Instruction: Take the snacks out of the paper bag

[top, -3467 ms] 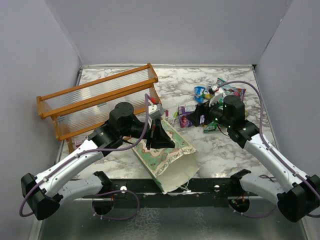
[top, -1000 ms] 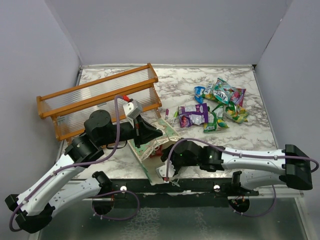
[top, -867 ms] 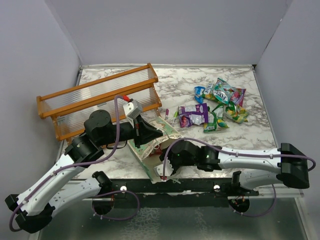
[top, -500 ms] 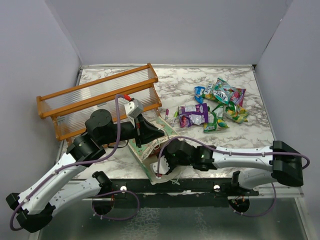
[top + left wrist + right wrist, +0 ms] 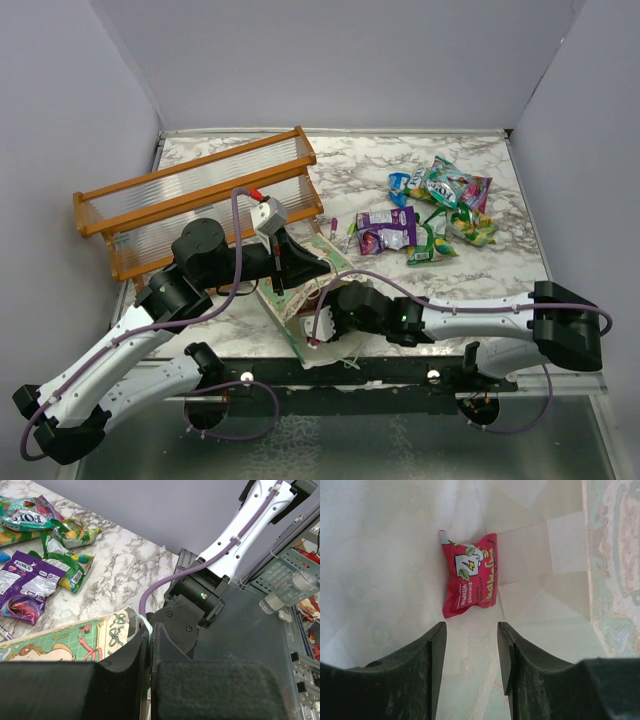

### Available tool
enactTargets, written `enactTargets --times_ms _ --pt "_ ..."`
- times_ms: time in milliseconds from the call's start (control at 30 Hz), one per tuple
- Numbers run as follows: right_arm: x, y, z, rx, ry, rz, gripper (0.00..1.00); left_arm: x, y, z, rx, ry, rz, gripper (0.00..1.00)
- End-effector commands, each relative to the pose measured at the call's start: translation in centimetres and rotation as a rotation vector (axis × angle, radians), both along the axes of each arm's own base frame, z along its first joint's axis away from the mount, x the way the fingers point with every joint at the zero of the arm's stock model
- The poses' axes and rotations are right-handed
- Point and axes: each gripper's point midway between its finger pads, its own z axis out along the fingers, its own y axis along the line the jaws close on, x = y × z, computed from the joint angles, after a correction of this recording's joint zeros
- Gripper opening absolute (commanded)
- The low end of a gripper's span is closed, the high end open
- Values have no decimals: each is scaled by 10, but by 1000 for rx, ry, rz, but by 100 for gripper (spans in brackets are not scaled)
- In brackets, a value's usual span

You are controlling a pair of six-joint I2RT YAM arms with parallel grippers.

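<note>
My right gripper's open fingers are short of the red-pink packet (image 5: 470, 577), so I should reach farther into the paper bag before I pinch the packet's middle (image 5: 471, 575).
The mint-green paper bag (image 5: 292, 302) lies on its side near the table's front edge. My left gripper (image 5: 300, 268) is shut on its cord handle; the left wrist view shows the cord pinched between the fingers (image 5: 146, 630), beside the bag's patterned side (image 5: 75, 637). My right gripper (image 5: 320, 335) reaches into the bag's mouth. In the right wrist view it is open (image 5: 470, 645) above the cream-white inside (image 5: 380, 555), just short of a red-pink packet (image 5: 470, 572) lying flat. Other snacks lie at the back right: purple (image 5: 386, 229), teal-white (image 5: 450, 186), blue (image 5: 400, 182), green-yellow (image 5: 428, 247).
An orange wooden rack (image 5: 200, 195) stands at the back left, close behind my left arm. A pink pen (image 5: 333, 227) and a green pen (image 5: 350, 233) lie between the bag and the purple packet. The table's front edge runs just below the bag.
My right arm has swung from the snack pile down to the bag's mouth and pushed its gripper further inside. My left gripper still holds the cord handle; the bag has shifted slightly.
</note>
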Motion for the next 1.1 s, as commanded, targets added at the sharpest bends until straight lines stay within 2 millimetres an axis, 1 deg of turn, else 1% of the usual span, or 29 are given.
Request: enactTargets --times_ms 0,33,133,233,300,367,433,467,633,733,800,900,967,1067 --pt "7 9 13 84 -23 -16 46 -4 1 14 -40 -29 -16 0" --pt "1 12 12 81 -5 18 48 -4 1 15 -41 -30 -18 0" --pt "-8 18 6 71 19 78 55 -4 -1 17 -40 -30 -22 0" --pt "-5 21 -2 66 13 77 59 -3 -1 18 -47 -32 -21 0" --pt "0 24 -3 82 17 49 59 -3 -2 20 -53 -32 -24 0" --pt "8 26 0 118 16 8 56 -3 -4 21 -52 -30 -29 0" --pt "15 28 3 153 18 -13 48 -3 -5 21 -51 -26 -37 0" --pt "15 29 3 161 22 -9 46 -3 -5 21 -50 -25 -41 0" --pt "12 37 -4 175 43 20 45 -4 -7 22 -51 -27 -52 0" --pt "10 40 -11 162 64 24 46 -4 -8 24 -55 -27 -53 0" --pt "8 41 -12 164 80 26 49 -3 -8 24 -57 -27 -55 0" --pt "7 40 -10 168 86 24 57 -1 -10 23 -57 -24 -53 0" --pt "10 38 -15 150 80 14 62 -1 -12 23 -61 -22 -61 0" --pt "14 38 -22 136 74 -8 65 -1 -16 21 -70 -13 -79 0"
